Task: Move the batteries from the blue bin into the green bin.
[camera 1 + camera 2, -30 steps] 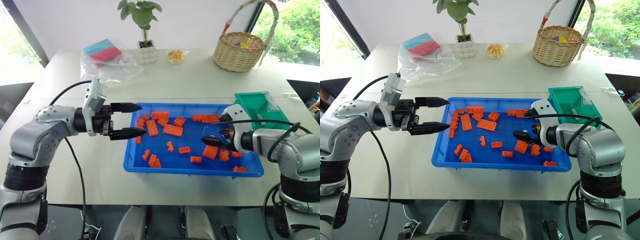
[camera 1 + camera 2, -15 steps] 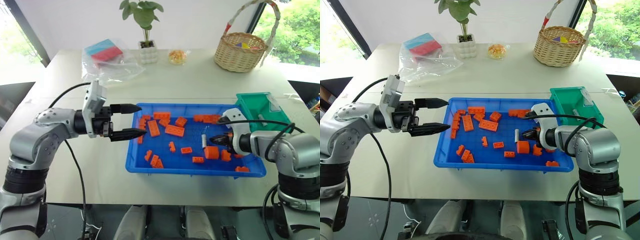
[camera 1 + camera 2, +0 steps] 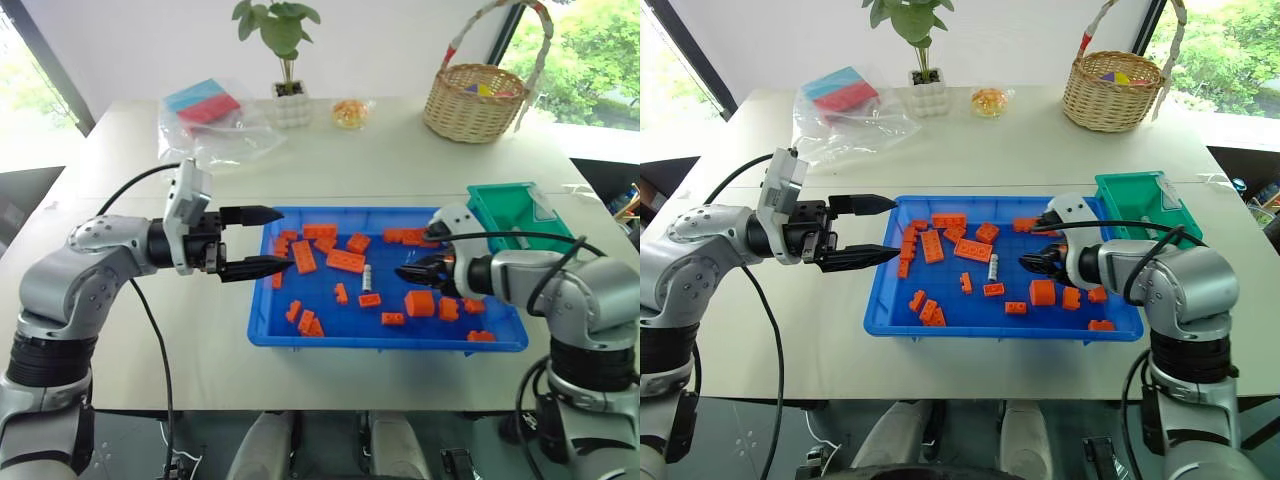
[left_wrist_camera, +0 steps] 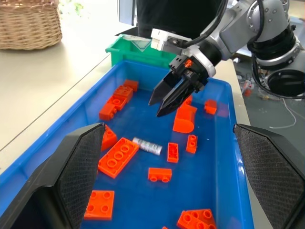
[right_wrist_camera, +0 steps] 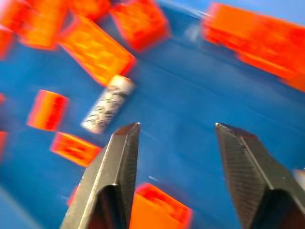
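Note:
The blue bin's bottom [image 3: 384,277] is clear between the right gripper's open fingers and the battery, so the robot should keep moving until those fingers can close on the battery's middle [image 3: 367,279].
The blue bin [image 3: 262,330] lies in the middle of the table with several orange bricks [image 3: 345,260] scattered in it. One silver battery [image 3: 367,276] lies on the bin floor among them, also in the right wrist view as the battery [image 5: 107,109]. My right gripper [image 3: 404,271] hovers low in the bin just right of the battery, open, with nothing between its fingertips [image 5: 127,136]. My left gripper [image 3: 286,240] stands open and empty at the bin's left rim, pointing right. The green bin [image 3: 520,208] sits against the blue bin's far right corner.
A wicker basket [image 3: 476,102] stands at the back right. At the back are a potted plant [image 3: 287,60] and a small wrapped orange item [image 3: 351,112]. A clear bag with a blue and red pack [image 3: 207,105] lies at the back left.
My right gripper closed, then reopened and moved left across the bin. The battery, beside its tips half a second ago, now lies further left. The left arm kept still.

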`<state>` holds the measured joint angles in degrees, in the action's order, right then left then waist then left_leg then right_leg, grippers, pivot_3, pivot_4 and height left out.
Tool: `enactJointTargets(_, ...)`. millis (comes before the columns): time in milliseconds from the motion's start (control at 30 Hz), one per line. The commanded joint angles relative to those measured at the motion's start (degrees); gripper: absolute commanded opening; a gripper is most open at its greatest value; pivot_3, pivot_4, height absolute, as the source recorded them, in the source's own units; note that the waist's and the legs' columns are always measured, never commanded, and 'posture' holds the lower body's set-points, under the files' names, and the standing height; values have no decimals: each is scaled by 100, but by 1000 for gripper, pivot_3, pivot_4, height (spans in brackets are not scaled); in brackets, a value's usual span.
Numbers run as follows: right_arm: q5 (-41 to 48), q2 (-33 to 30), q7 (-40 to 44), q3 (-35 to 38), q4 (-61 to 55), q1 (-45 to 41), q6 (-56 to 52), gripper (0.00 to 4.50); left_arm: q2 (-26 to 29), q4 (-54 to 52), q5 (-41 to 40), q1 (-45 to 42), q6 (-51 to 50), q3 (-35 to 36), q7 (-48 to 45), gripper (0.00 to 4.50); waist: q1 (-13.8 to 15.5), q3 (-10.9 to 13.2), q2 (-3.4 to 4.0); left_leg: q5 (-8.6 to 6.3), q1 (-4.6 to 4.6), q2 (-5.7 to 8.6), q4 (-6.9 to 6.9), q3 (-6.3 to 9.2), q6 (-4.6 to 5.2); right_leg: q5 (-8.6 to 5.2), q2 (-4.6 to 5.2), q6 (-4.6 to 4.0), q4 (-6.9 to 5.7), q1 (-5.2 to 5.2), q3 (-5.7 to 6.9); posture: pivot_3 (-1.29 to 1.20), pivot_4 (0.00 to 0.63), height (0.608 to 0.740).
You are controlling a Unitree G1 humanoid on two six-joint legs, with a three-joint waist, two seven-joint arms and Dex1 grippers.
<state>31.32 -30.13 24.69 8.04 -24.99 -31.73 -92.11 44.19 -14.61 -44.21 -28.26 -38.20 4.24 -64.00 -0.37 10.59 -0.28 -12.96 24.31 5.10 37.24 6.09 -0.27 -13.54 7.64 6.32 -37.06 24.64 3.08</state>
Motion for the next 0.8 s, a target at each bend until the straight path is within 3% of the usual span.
enactJointTargets(33, 325, 326, -299, -10, -18, -178, -39, 2240, 20, -50, 3, -4, 121, 155, -45, 4500, -28, 0, 0, 0, 0, 1, 0, 0, 0, 0, 1, 0, 0, 0, 0, 0, 150, 702)
enactJointTargets(333, 389, 758, -669, -619, 467, -420, -39, 2240, 155, -118, -57, 33, 54, 254, -48, 4500, -43, 0, 1, 0, -1, 1, 0, 1, 0, 0, -1, 0, -4, 1, 0, 0, 150, 702)
enactJointTargets(800, 14, 793, -662, -1058, 890, -488, 193, 2240, 180, -301, -149, 145, -78, 431, 173, 4500, -54, 0, 1, 0, -4, 2, -1, 2, 0, 0, -2, 0, -5, 1, 0, 0, 150, 702)
